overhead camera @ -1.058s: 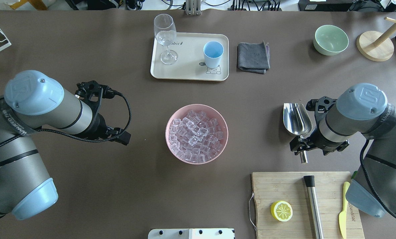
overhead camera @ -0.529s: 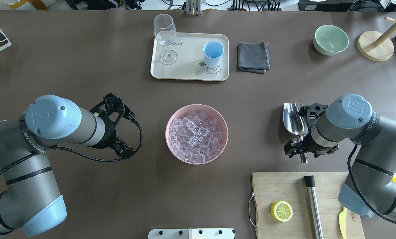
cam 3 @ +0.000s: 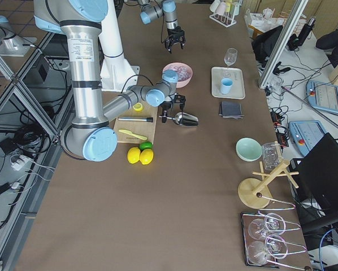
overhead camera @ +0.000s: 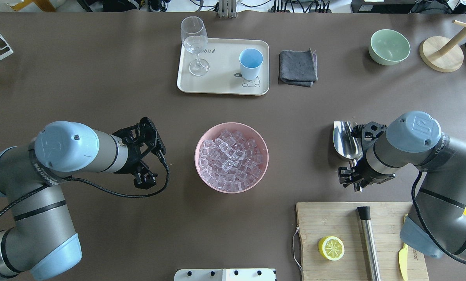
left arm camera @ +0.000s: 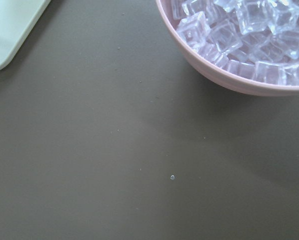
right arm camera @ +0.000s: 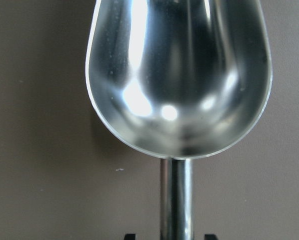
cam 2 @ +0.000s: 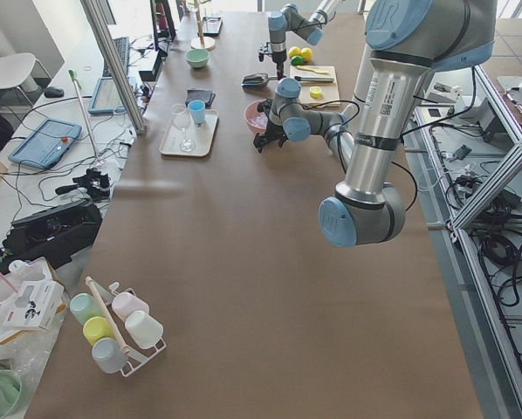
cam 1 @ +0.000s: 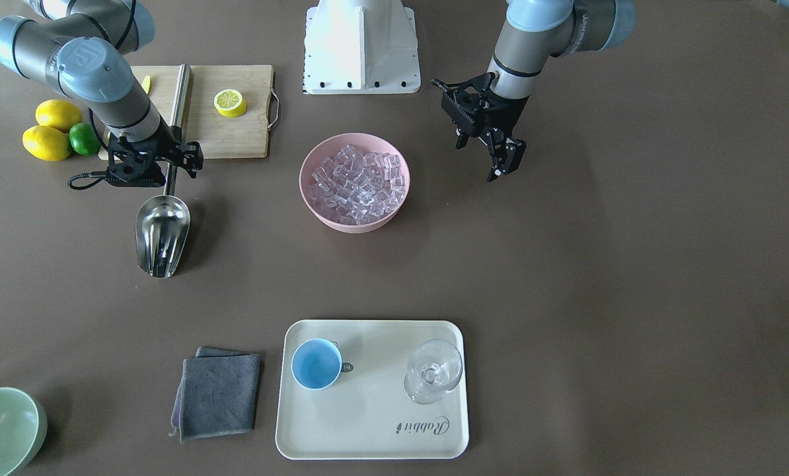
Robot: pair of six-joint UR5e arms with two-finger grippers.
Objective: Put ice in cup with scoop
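Observation:
Loose ice cubes are heaped near the pink bowl's rim, so some of the ice will fall over the bowl's rim when the robot lifts out a scoopful.
The ice fills a pink bowl at the table's middle; it also shows in the front view and the left wrist view. The light-blue cup stands empty on a cream tray. The steel scoop lies on the table, trough up. My right gripper is open, its jaws on either side of the rod handle without touching it. My left gripper is open and empty, left of the pink bowl.
A wine glass shares the tray. A grey cloth and a green bowl lie at the back right. A cutting board carries a lemon half, a steel cylinder and a yellow knife.
My left arm has swung right, bringing its gripper close to the pink bowl. My right arm has shifted slightly over the scoop's handle. The scoop has not moved.

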